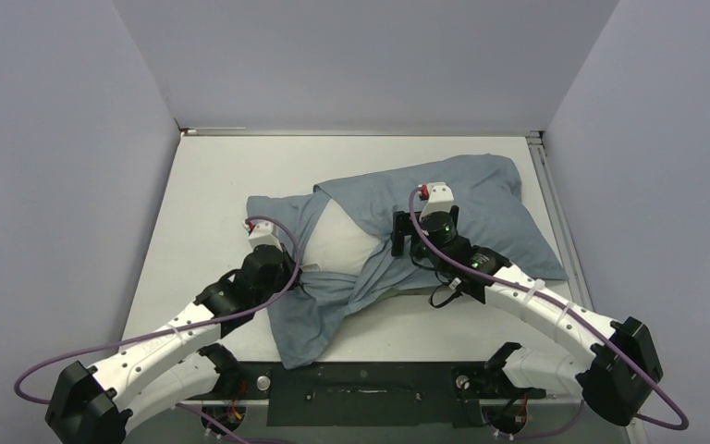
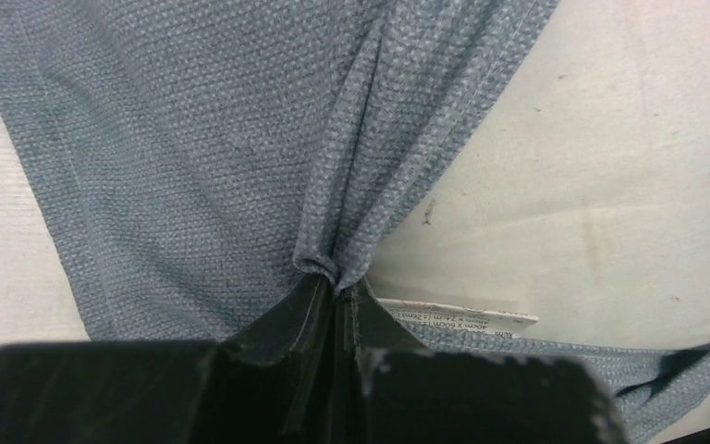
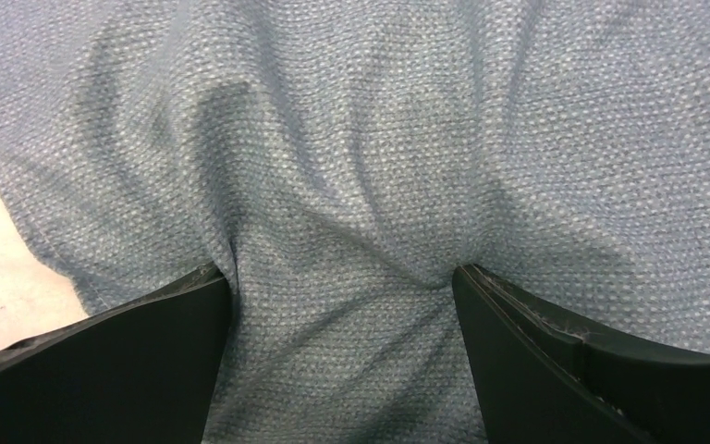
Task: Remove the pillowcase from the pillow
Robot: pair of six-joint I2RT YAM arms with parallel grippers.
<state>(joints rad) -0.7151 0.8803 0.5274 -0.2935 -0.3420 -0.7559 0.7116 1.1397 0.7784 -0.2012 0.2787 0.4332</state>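
I should lift off and pinch the exposed white pillow (image 1: 340, 240) while my left gripper holds the pillowcase, because my right gripper's fingers are on either side of the pillowcase over the pillow (image 3: 347, 264).
The grey-blue pillowcase (image 1: 481, 199) lies across the table, still over the right part of the white pillow (image 1: 342, 242), which shows bare in the middle. A loose end of the pillowcase trails toward the front edge. My left gripper (image 1: 301, 268) sits at the bare pillow's left side. In the left wrist view, this gripper (image 2: 342, 289) is shut on a pinched fold of pillowcase (image 2: 194, 139), with the pillow (image 2: 592, 213) and its white label (image 2: 453, 316) just to the right. My right gripper (image 1: 405, 242) is open, its fingers pressed down on the pillowcase (image 3: 351, 139), which bulges between the fingers (image 3: 337, 277).
Pale walls close in the white table (image 1: 203, 185) on the left, back and right. A black mounting plate (image 1: 361, 388) with both arm bases runs along the near edge. A metal rail (image 1: 555, 213) lines the table's right side.
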